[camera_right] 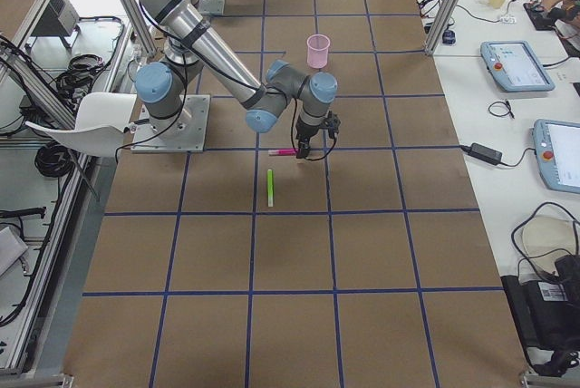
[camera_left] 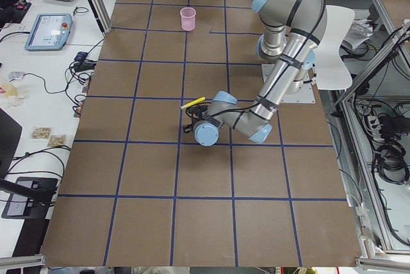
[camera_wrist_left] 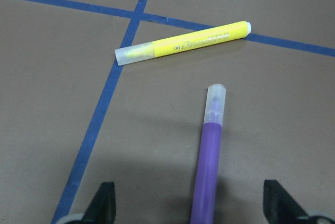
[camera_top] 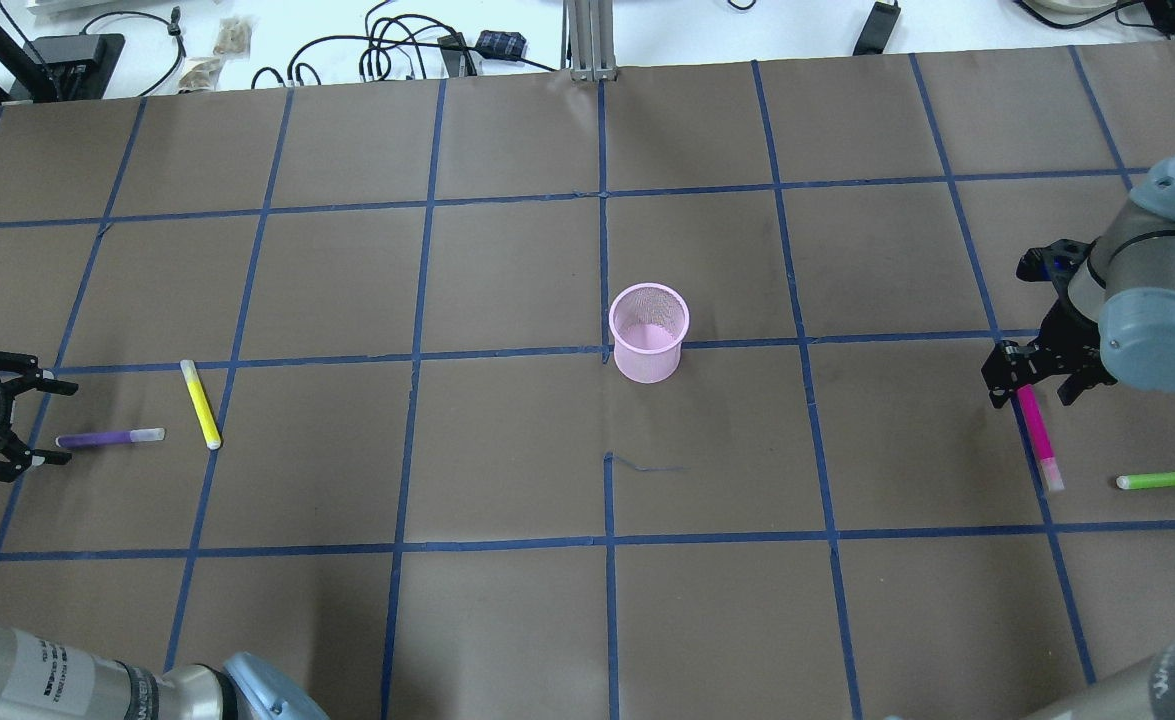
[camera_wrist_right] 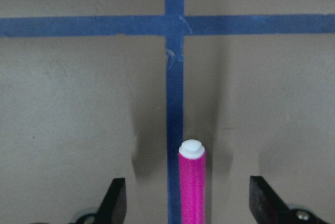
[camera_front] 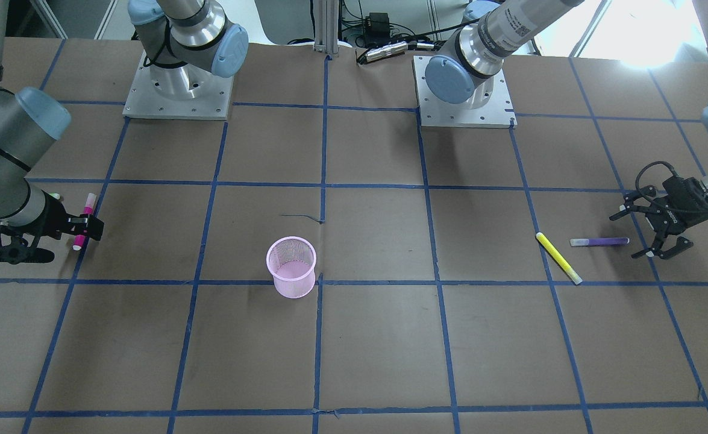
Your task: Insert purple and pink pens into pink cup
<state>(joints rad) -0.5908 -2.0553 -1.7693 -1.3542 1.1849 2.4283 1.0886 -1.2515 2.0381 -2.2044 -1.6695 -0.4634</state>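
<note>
The slim pink pen (camera_front: pixel 84 220) will lean at an angle against the cup's rim when I put it in, because the pink cup's opening (camera_front: pixel 291 253) is much wider than the pen.
The pink mesh cup (camera_top: pixel 649 330) stands upright near the table's middle; it also shows in the front view (camera_front: pixel 291 266). The purple pen (camera_top: pixel 110 437) lies flat at the table's left side. My left gripper (camera_top: pixel 52 425) is open, low over the table, with the pen's end just between its fingertips (camera_wrist_left: pixel 102 205). In the left wrist view the purple pen (camera_wrist_left: pixel 207 171) runs up the gap. The pink pen (camera_top: pixel 1037 435) lies on a blue tape line at the right. My right gripper (camera_top: pixel 1030 392) is open and straddles one end of the pink pen (camera_wrist_right: pixel 192 187) without touching it.
A yellow pen (camera_top: pixel 200 403) lies just beyond the purple one, toward the cup. A green pen (camera_top: pixel 1172 479) lies to the right of the pink pen. The brown table (camera_top: pixel 507 450) carries a blue tape grid. Cables lie along the far edge.
</note>
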